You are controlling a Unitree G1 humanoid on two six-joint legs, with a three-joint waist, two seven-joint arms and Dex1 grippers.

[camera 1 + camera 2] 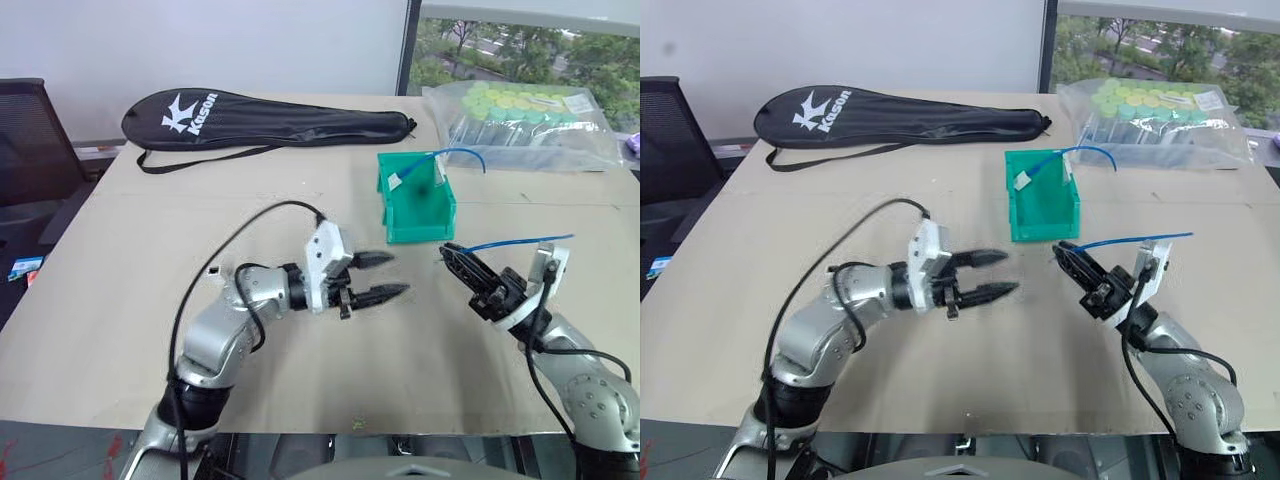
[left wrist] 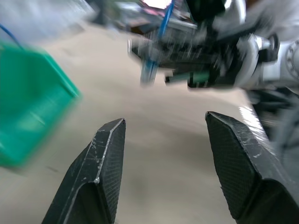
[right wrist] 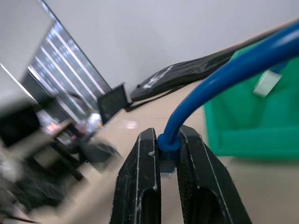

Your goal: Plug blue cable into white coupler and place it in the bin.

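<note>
The blue cable sticks straight out from my right gripper (image 1: pixel 515 242), so I expect its tail (image 1: pixel 568 237) to stick out past the green bin's rim when I lower the cable in.
My right gripper (image 1: pixel 446 251) is shut on the blue cable (image 1: pixel 520 241) just behind its clear plug (image 3: pixel 167 165). From there the cable runs off to the right, above the table. My left gripper (image 1: pixel 400 274) stands open and empty a short way to the left, pointing at the right one, whose fingers and cable it sees close ahead (image 2: pixel 152 65). The green bin (image 1: pixel 415 232) stands on the table just beyond the gap between the two grippers. The white coupler is on the table, to the left of my left gripper.
Inside the bin lies a second blue cable (image 1: pixel 460 153) ending in another white coupler (image 1: pixel 398 181). A black racket bag (image 1: pixel 265 118) lies at the table's far side, a clear bag of green-capped tubes (image 1: pixel 525 120) at the far right, and a dark chair (image 1: pixel 30 140) to the left.
</note>
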